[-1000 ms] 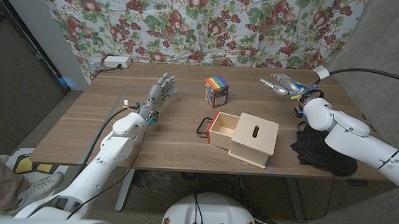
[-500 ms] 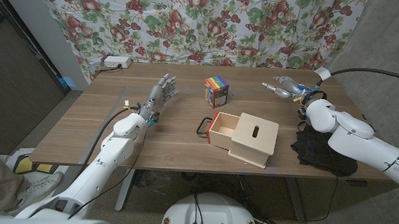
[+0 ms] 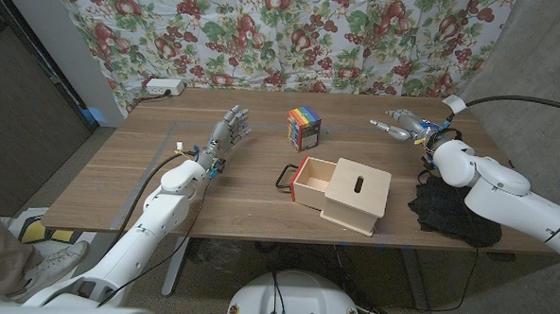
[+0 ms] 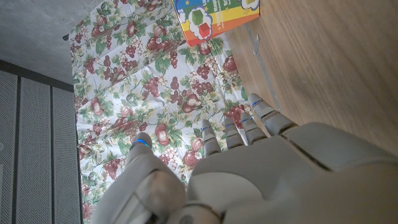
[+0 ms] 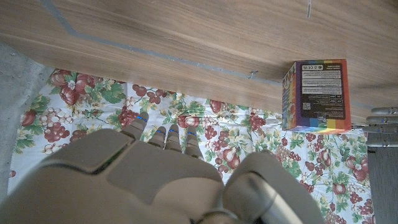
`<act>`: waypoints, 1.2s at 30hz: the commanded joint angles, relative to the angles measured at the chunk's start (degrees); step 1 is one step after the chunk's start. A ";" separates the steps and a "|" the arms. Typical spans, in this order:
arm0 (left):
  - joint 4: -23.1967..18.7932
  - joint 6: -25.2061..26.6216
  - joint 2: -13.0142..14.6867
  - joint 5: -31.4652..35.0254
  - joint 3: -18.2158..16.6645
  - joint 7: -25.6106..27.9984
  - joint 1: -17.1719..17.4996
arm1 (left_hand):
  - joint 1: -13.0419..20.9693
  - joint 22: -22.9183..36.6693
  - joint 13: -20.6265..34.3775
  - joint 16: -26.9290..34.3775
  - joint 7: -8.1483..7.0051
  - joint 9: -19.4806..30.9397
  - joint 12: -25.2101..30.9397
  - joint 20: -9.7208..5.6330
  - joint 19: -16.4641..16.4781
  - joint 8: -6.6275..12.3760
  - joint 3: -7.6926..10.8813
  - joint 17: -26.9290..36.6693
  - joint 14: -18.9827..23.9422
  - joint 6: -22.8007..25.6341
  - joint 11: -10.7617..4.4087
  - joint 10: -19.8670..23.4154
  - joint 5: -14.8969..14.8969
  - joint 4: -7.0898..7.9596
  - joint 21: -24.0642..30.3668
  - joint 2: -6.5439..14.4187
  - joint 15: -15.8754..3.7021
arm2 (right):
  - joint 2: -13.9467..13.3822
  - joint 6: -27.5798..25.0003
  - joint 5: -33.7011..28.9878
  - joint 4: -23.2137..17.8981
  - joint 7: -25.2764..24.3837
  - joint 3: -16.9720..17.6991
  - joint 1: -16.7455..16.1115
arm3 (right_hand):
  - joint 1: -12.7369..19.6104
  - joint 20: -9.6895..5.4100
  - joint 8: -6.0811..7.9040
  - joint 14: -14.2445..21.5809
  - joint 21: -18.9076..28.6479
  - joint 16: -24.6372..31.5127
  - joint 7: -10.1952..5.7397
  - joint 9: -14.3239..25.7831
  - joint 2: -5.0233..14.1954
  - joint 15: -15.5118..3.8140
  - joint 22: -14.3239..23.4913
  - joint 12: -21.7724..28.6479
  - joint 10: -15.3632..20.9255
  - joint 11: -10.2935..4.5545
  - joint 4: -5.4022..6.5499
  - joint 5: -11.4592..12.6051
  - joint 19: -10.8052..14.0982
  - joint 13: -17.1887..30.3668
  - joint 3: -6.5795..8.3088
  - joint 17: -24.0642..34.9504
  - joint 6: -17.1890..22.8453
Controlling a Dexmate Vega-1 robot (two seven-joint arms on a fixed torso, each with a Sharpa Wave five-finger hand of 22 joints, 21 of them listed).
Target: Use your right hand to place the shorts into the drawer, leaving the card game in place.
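The black shorts are lying in a limp, crumpled heap. The shorts will stay bunched up with their ends hanging down when I pick them up and carry them.
The black shorts lie crumpled at the table's front right edge, partly under my right forearm. A wooden drawer box with a red front and a black handle sits mid-table. The rainbow card game box stands upright behind it and also appears as the card game and the card game in the wrist views. My right hand hovers over the far right of the table, well behind the shorts, fingers apart and holding nothing. My left hand is held up left of the card game, fingers spread, empty.
A white power strip lies at the table's far left edge. A fruit-print cloth hangs behind the table. Bare wood stretches left of my left arm and between the drawer box and the shorts.
My right hand has drifted slightly to the right and a little nearer, still empty. The left hand, shorts, drawer box and card game have stayed put.
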 commanded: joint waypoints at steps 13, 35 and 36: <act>2.96 -1.16 -1.18 0.24 0.17 -0.41 -1.29 | 0.99 0.13 0.22 -0.22 -0.08 0.07 -0.10 -0.05 0.09 -0.30 0.52 0.19 -0.33 -1.00 -0.25 -0.20 -0.26 -0.33 0.11 0.13 -1.03 | -2.32 -3.72 -1.91 -2.51 0.90 0.70 -3.20 | 1.15 0.00 0.11 -1.02 0.27 0.06 -0.16 0.10 -0.42 0.37 0.09 -0.29 -1.85 0.44 -0.83 0.72 -0.42 0.32 -0.16 0.20 -0.60; 2.59 -0.75 -1.06 0.36 0.08 -0.60 -1.01 | 1.26 0.14 0.23 -0.25 -0.13 0.08 -0.10 -0.15 -0.01 -0.57 0.62 0.20 -0.48 -2.00 -0.31 -0.27 -0.42 -0.41 0.08 0.16 -1.12 | -6.34 -4.55 -0.31 -5.02 -0.12 3.33 -7.46 | 0.64 0.04 0.31 -0.01 0.95 0.58 -0.47 0.10 -1.54 -0.92 0.09 0.33 -1.16 -0.43 -0.85 1.18 1.38 0.32 -0.93 0.27 -0.18; 2.45 -0.69 -1.02 0.42 0.07 -0.46 -0.93 | 1.27 0.14 0.23 -0.25 -0.13 0.08 -0.09 -0.13 0.01 -0.57 0.63 0.20 -0.48 -2.01 -0.35 -0.26 -0.42 -0.41 0.09 0.16 -1.13 | -6.57 -4.31 -0.11 -4.97 -0.28 3.59 -7.74 | 0.61 0.04 0.31 0.02 0.96 0.59 -0.45 0.11 -1.57 -0.93 0.09 0.35 -1.13 -0.48 -0.84 1.20 1.43 0.32 -0.95 0.27 -0.19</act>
